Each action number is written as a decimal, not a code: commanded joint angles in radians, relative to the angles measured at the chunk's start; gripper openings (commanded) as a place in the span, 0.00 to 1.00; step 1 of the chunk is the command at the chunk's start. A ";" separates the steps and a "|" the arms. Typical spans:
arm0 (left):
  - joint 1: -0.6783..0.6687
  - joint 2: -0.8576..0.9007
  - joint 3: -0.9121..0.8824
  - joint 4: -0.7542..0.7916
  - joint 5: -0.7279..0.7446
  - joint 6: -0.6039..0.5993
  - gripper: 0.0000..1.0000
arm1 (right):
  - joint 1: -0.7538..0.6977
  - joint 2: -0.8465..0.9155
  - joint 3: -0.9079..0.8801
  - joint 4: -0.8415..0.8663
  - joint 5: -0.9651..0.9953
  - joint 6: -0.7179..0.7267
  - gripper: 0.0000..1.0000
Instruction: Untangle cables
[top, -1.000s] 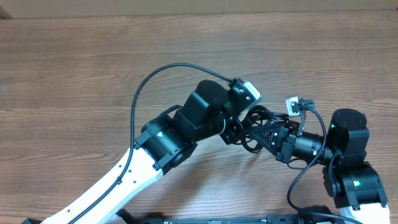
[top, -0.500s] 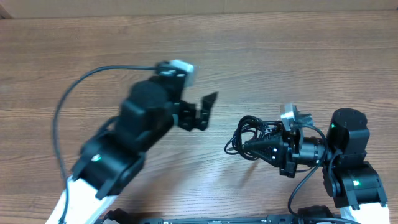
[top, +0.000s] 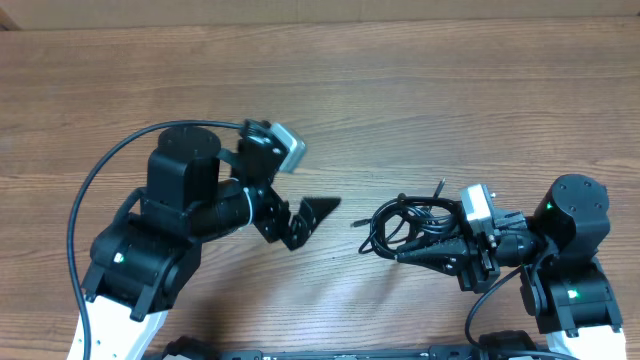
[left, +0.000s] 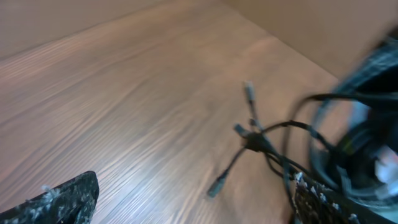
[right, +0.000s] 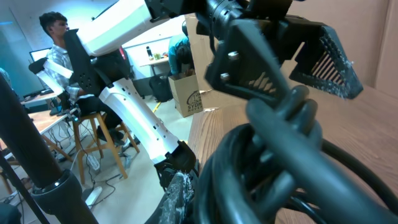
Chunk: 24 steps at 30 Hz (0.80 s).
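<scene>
The robot's right gripper is clamping the bundle's loops together (top: 436, 222), so next the left gripper grabs the loop on the bundle's free side (top: 376, 233) before the right gripper opens.
The cables (top: 405, 225) are a knotted bundle of thin black wires held up above the wooden table, right of centre. Small plug tips stick out at its left and top; they also show in the left wrist view (left: 252, 134). My right gripper (top: 418, 253) is shut on the bundle from its right side; in the right wrist view the thick black loops (right: 292, 168) fill the jaws. My left gripper (top: 305, 218) is open and empty, a little to the left of the bundle and apart from it.
The wooden table (top: 450, 90) spreads all round. The left arm's thick black cable (top: 105, 175) arcs over the table's left side. The table's front edge lies close below both arms.
My left gripper let go of the bundle and swung away to the left. My right gripper kept hold and shifted the bundle slightly.
</scene>
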 joint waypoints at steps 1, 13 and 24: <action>0.006 0.033 0.015 -0.003 0.231 0.185 0.99 | 0.004 0.002 0.020 0.011 -0.032 -0.012 0.04; 0.035 0.191 0.015 0.108 0.545 0.145 1.00 | 0.006 0.002 0.020 0.190 -0.033 -0.017 0.04; 0.129 0.192 0.015 0.257 0.858 0.054 1.00 | 0.006 0.002 0.020 0.317 -0.033 -0.017 0.04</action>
